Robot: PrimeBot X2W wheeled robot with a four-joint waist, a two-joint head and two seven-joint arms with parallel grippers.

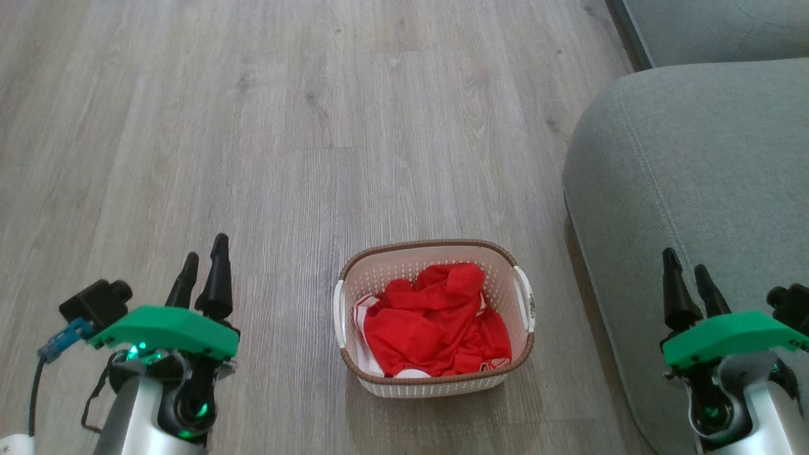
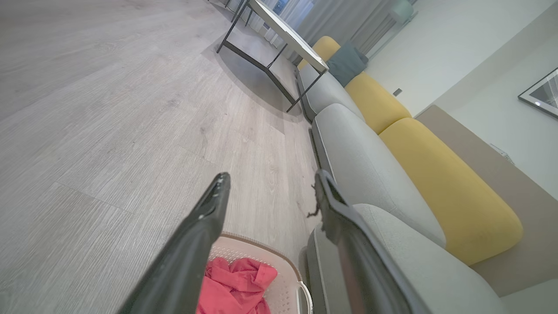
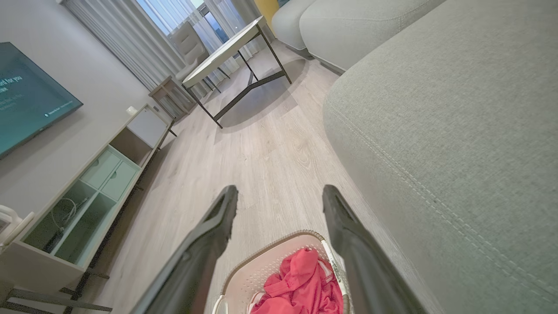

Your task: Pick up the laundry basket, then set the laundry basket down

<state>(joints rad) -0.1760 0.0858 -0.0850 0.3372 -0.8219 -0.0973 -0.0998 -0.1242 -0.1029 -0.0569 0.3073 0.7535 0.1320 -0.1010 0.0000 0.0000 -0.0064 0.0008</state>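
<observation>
My gripper will find the white side handles (image 1: 339,314) staying fixed and the laundry basket (image 1: 436,322) staying level when it lifts the basket, because the handles continue the basket's brown rim.
The laundry basket (image 1: 404,265), cream-white and perforated with a brown rim and two white side handles, stands on the wood floor low in the middle of the head view, red clothing (image 1: 436,322) heaped inside. My left gripper (image 1: 203,259) hangs open at the lower left, well apart from the basket. My right gripper (image 1: 686,268) is open at the lower right, over the sofa's edge. Both wrist views catch the basket (image 2: 283,288) (image 3: 257,279) beneath the open fingers, nothing between them.
A grey sofa (image 1: 695,189) runs along the right, close beside the basket. Further off, the left wrist view has yellow cushions (image 2: 436,183) and a metal-legged table (image 2: 287,35). A low TV cabinet (image 3: 87,192) lines the opposite wall. Bare wood floor (image 1: 253,126) stretches ahead and left.
</observation>
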